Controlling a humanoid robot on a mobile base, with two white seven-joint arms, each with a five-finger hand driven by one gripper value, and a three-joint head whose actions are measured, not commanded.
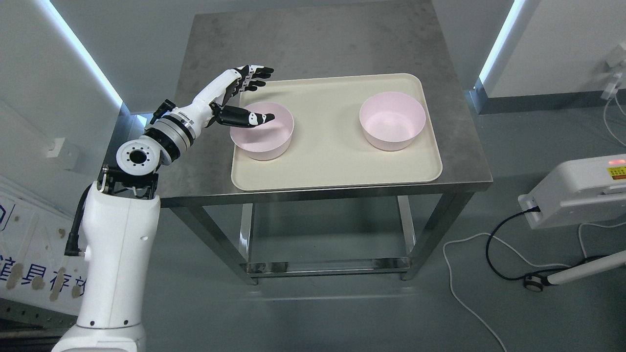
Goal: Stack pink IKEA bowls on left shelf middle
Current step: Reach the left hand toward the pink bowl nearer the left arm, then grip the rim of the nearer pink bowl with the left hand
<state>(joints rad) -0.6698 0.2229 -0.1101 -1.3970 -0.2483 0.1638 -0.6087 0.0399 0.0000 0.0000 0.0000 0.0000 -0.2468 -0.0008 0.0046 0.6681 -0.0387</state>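
My gripper will carry the stack by the rims of both bowls together, and the stack will stay nested because the pink bowls (265,138) are empty and taper (391,140) below wide rims.
Two pink bowls stand upright on a cream tray (337,166) on a steel table. The left bowl (266,139) is at the tray's left side, the right bowl (392,121) at its right. My left hand (257,95) hovers at the left bowl's far-left rim, fingers spread and holding nothing. Its thumb (252,118) reaches over the bowl's opening, and the other fingers (254,78) point right above the tray's back-left corner. The right arm is out of view.
The steel table (313,44) has bare surface behind the tray and a narrow strip on each side. A white device (577,190) with cables lies on the floor at the right. Grey walls with light strips flank the table.
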